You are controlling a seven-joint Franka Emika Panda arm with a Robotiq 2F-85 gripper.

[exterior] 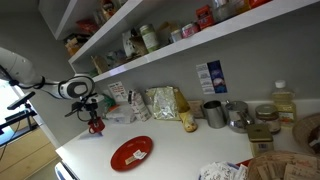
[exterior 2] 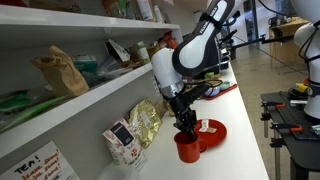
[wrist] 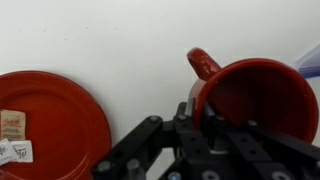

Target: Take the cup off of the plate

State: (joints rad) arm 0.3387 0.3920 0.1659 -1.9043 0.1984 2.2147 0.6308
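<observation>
I should keep lowering the red cup [exterior 2: 187, 149], which hangs upright and clear of the plate, until its base rests on the open white counter [exterior: 97, 154], and then let go.
My gripper [wrist: 200, 118] is shut on the rim of the small red cup [wrist: 255, 95], one finger outside the wall and one inside. The cup is off the plate, held in the air clear above the white counter. The handle points away from me in the wrist view. The flat red plate [wrist: 50, 120] lies apart from the cup, with small paper packets [wrist: 12, 125] on it. In both exterior views the cup [exterior: 97, 126] [exterior 2: 186, 147] hangs under the gripper [exterior: 95, 116] [exterior 2: 184, 120], beside the plate [exterior: 131, 153] [exterior 2: 213, 131].
Snack bags [exterior: 163, 103], a grey metal mug [exterior: 213, 113] and a metal teapot [exterior: 238, 118] line the wall. A box [exterior 2: 122, 143] and a gold bag [exterior 2: 146, 122] stand close behind the cup. Loaded shelves [exterior: 150, 50] hang overhead. The counter edge [exterior: 80, 165] is near.
</observation>
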